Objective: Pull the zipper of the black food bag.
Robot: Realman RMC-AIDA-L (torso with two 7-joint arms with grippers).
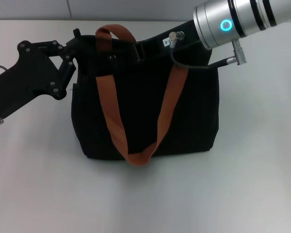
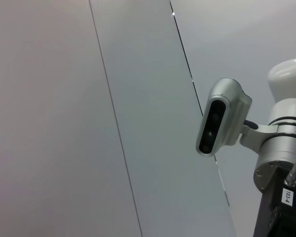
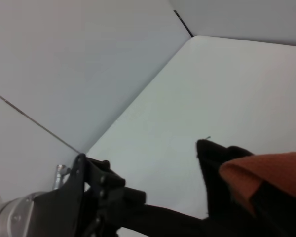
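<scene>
The robot's left gripper pins the black food bag's top corner (image 1: pixel 85 41), so its right gripper should keep pulling the zipper until it reaches the front strap's far end (image 1: pixel 180 73).
The black food bag (image 1: pixel 194 111) stands on the white table with one orange-brown strap (image 1: pixel 111 111) draped over the front and the other at the back. My left gripper (image 1: pixel 76 40) is at the bag's top left corner and looks shut on the fabric edge. It also shows in the right wrist view (image 3: pixel 91 195), next to the bag's raised corner (image 3: pixel 209 158) and a strap (image 3: pixel 261 173). My right gripper (image 1: pixel 138 48) reaches in from the upper right and sits on the bag's top edge, dark against the black fabric. I cannot make out the silver zipper pull.
The white table (image 1: pixel 252 184) spreads around the bag, with a grey wall (image 1: pixel 111 8) close behind. The left wrist view shows only wall panels and my right arm's wrist with its camera (image 2: pixel 222 118).
</scene>
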